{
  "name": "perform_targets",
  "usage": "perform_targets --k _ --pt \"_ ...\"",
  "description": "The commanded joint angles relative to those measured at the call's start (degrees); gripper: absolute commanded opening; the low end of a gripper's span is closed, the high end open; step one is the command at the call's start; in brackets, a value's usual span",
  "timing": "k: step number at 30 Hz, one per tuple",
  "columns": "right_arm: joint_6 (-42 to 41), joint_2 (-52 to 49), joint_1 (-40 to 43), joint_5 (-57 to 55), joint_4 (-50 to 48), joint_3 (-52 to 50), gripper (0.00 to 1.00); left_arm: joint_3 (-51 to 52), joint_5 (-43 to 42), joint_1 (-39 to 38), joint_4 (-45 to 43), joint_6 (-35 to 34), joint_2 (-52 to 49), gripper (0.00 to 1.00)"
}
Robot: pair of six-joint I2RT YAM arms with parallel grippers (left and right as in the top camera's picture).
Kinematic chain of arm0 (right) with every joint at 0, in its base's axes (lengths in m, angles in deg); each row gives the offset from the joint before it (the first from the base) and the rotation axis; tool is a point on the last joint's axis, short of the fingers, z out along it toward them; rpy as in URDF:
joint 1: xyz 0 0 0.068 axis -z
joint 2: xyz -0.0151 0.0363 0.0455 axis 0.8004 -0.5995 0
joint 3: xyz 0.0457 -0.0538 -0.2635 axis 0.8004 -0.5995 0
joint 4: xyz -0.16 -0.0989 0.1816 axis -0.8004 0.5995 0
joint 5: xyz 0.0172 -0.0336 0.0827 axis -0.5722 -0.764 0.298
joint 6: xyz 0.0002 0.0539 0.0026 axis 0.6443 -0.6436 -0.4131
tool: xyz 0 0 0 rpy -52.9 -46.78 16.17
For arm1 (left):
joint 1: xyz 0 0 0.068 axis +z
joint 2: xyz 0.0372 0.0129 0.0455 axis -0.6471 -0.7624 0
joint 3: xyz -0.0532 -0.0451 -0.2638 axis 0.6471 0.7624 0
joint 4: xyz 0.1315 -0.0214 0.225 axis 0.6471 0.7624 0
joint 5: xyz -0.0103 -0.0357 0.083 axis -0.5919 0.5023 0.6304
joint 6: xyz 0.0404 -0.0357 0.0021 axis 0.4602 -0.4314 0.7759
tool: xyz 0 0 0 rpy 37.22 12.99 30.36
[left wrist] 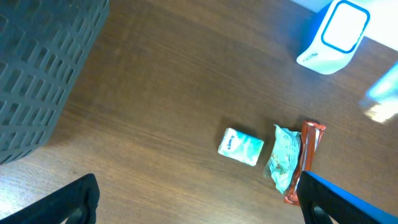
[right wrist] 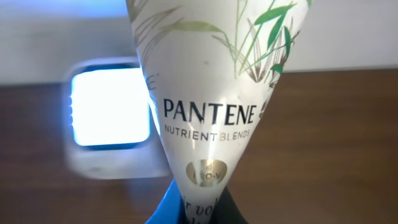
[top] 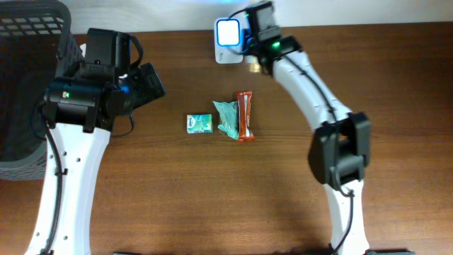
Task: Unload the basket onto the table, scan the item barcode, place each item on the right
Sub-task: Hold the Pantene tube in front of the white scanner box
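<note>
The table area [top: 429, 122] opposite the basket is clear for the Pantene pack [right wrist: 212, 68]. My right gripper should continue to carry the pack there until it lets the pack go.
My right gripper [right wrist: 202, 208] is shut on the narrow end of a white Pantene pack [right wrist: 211, 93] printed with green leaves, held upright. Just behind and left of the pack stands the white barcode scanner [right wrist: 109, 109], its blue-rimmed window glowing. From overhead, the right gripper [top: 258, 32] is at the back of the table beside the scanner [top: 228, 33]. I see no barcode on the side of the pack that shows. My left gripper [left wrist: 202, 205] hangs open and holds nothing; it is above the table left of centre [top: 145, 81].
On the table's middle lie a small green packet [top: 199, 123], a teal pouch [top: 226, 117] and a red bar wrapper [top: 245, 117], close together. A dark mesh basket [top: 28, 71] stands at the far left edge.
</note>
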Motion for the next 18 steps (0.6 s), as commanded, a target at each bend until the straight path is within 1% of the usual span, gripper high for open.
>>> perform_targets --k 1,2,3,5,7,10,11,16,18 --pt "-4.63 9.84 11.63 -9.4 6.19 1.03 0.04 -0.11 0.09 0.07 -0.09 0.94 0.2 0.99" --pt "-6.14 9.94 15.17 -9.35 9.46 1.03 0.04 -0.11 0.09 0.07 -0.09 0.94 0.2 0.99" --pt "-9.9 9.73 21.35 -9.29 14.99 0.87 0.04 -0.11 0.09 0.07 -0.09 0.94 0.2 0.99" --pt "-12.55 8.94 28.33 -8.15 19.87 0.57 0.04 -0.11 0.09 0.07 -0.09 0.94 0.2 0.99" --pt "-12.57 7.82 36.37 -5.73 23.06 0.15 0.04 -0.11 0.09 0.07 -0.09 0.94 0.2 0.99" --pt "-12.59 5.03 45.46 -5.03 24.04 -0.07 0.04 -0.11 0.09 0.07 -0.09 0.94 0.2 0.99" --pt "-12.66 4.02 47.52 -4.52 23.8 -0.07 0.04 -0.11 0.09 0.07 -0.11 0.94 0.2 0.99" --pt "-21.62 -1.97 54.77 -4.31 22.64 -0.07 0.04 -0.11 0.09 0.07 -0.09 0.94 0.2 0.99" --pt "-22.38 -3.69 56.13 -3.17 22.08 -0.07 0.09 -0.11 0.09 0.07 -0.09 0.94 0.2 0.99"
